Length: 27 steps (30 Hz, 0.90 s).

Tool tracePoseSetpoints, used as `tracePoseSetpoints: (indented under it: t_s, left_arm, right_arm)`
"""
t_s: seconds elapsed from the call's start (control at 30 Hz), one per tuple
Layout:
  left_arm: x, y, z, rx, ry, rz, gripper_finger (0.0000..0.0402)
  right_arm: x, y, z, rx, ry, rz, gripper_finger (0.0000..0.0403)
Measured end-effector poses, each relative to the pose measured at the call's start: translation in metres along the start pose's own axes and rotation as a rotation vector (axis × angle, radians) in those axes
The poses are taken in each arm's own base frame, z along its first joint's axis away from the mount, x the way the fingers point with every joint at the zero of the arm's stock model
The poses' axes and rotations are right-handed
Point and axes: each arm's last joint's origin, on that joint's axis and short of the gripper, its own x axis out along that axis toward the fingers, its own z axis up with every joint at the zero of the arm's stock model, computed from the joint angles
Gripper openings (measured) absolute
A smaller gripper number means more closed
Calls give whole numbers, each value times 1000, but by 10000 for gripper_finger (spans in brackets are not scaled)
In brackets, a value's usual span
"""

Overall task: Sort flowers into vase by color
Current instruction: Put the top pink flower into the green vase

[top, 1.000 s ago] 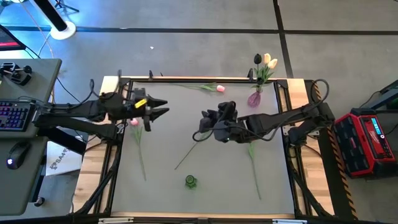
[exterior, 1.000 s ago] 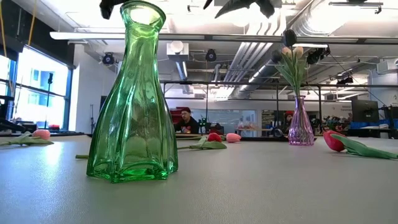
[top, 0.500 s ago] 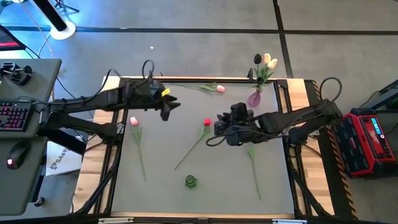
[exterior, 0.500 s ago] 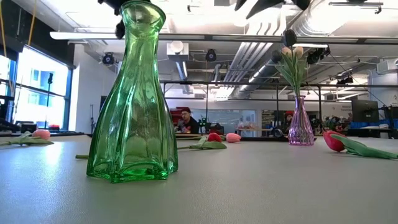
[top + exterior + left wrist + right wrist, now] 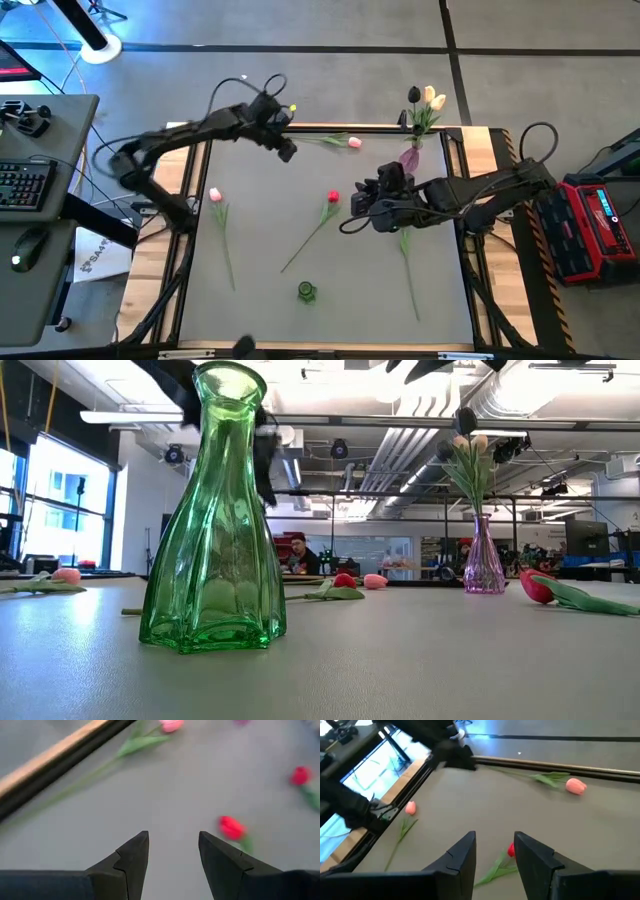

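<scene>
My left gripper should keep heading for the stem and close around it, with its fingers open and the pink tulip's stem free beside the dark bar.
Both grippers are open and touch nothing. My left gripper hovers near the table's far edge, by the stem of a pink tulip that lies flat along that edge. My right gripper hangs mid-table, just right of a red tulip lying flat. Another pink tulip lies at the left. A fourth flower's stem lies at the right, with a red head. The green vase stands near the near edge. The purple vase holds cream and dark tulips.
Wooden frame rails run along the table's sides, and a dark bar along the far edge. A desk with keyboard stands left of the table, a red case to the right. Bare grey tabletop lies between the flowers.
My left gripper has swung from the table's left side up to the far edge and rightward, toward the pink tulip there. My right gripper has drawn back toward the right, uncovering the red tulip's head, which lies on the table.
</scene>
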Motion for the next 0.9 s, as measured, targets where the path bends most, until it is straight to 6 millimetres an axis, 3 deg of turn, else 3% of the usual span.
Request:
tracePoseSetpoints:
  t_s: [0.23, 0.43, 0.63, 0.9]
  left_arm:
    - [61, 36, 34, 123, 93, 47, 163]
    - [95, 45, 54, 215, 238, 65, 163]
    - [117, 52, 54, 387, 369, 156, 163]
    - [121, 60, 57, 570, 372, 250, 163]
  right_arm:
    - [-8, 3, -7, 31, 17, 30, 121]
    - [-18, 6, -16, 77, 31, 64, 121]
    - [-29, 9, -24, 113, 3, 89, 121]
    - [-35, 10, -27, 133, -23, 105, 121]
